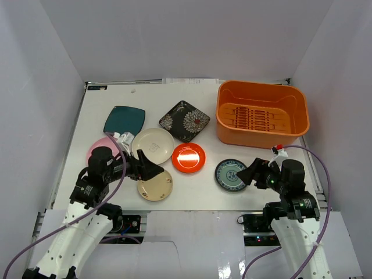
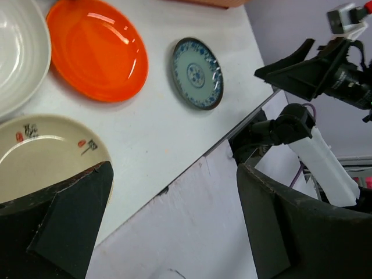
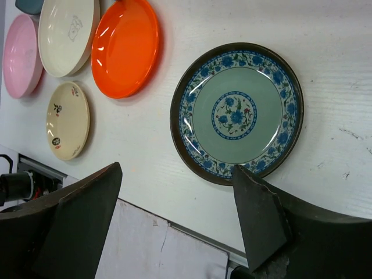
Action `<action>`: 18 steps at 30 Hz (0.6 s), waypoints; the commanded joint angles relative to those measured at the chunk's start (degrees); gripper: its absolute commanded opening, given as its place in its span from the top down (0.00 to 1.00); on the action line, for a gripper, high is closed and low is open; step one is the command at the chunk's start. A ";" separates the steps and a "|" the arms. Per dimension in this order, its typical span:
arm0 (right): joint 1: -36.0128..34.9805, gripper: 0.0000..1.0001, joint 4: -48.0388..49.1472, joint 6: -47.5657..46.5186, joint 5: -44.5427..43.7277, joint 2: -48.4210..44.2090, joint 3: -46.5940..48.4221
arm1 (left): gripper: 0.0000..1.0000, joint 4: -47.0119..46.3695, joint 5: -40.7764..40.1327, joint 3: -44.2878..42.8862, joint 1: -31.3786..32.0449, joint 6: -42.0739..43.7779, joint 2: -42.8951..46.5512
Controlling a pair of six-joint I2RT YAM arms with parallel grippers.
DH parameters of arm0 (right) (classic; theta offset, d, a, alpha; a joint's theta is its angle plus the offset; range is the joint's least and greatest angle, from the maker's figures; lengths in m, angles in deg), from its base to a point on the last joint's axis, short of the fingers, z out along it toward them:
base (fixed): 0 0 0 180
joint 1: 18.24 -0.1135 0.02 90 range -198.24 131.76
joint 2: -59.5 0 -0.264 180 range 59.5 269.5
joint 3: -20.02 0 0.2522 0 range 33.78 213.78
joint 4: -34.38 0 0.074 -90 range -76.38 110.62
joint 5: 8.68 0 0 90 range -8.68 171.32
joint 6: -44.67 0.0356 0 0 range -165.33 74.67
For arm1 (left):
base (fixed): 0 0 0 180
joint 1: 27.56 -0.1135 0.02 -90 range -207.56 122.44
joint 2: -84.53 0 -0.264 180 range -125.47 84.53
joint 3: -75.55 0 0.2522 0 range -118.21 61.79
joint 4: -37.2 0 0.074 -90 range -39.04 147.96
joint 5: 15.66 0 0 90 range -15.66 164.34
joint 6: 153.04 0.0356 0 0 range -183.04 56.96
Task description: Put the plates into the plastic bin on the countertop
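My left gripper should go on to the near cream plate's rim (image 1: 139, 189) facing away from the red-orange plate, which is free, until its fingers straddle that rim (image 1: 140, 192).
Seven plates lie on the white countertop (image 1: 110, 99): teal square (image 1: 124, 120), black floral square (image 1: 184, 120), pink (image 1: 99, 150) partly under my left arm, two cream (image 1: 152, 145) (image 1: 155, 186), red-orange (image 1: 188, 157) and blue-green patterned (image 1: 230, 175). The orange plastic bin (image 1: 261, 113) stands at the back right and holds no plate. My left gripper (image 1: 152, 170) is open and empty, above the near cream plate (image 2: 46, 151). My right gripper (image 1: 251, 172) is open and empty, just right of the blue-green plate (image 3: 236, 113).
Pale walls close in the table on the left, back and right. The table's near edge (image 3: 192, 224) runs just under both grippers. The right arm (image 2: 314, 64) shows in the left wrist view. The red-orange plate (image 3: 126, 46) lies between the two grippers.
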 commanded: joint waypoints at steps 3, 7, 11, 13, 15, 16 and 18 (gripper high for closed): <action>-0.56 0.17 0.69 4.51 -2.71 -1.57 -2.67 | 0.02 17.74 -10.97 -5.24 0.40 -1.39 -5.95; -0.82 0.19 -0.36 8.02 -7.45 -3.50 -4.35 | 0.02 30.30 -19.50 -10.08 2.06 -2.61 -12.64; -1.52 0.19 -0.37 10.14 -10.36 -3.51 -4.52 | 0.02 35.43 -28.03 -9.73 4.44 -6.04 -15.19; -1.87 0.19 0.07 10.75 -11.76 -3.42 -4.87 | 0.02 38.14 -32.25 -9.82 5.05 -7.80 -16.68; -1.87 0.19 1.12 11.28 -12.29 -3.42 -5.66 | 0.02 39.65 -37.15 -9.91 5.14 -11.04 -17.56; -1.87 0.19 1.74 11.55 -12.12 -3.51 -6.02 | 0.02 40.35 -37.79 -9.73 5.14 -12.10 -17.74; -1.96 0.20 3.67 13.13 -11.42 -3.33 -6.81 | 0.02 40.27 -37.80 -9.38 5.14 -14.74 -17.48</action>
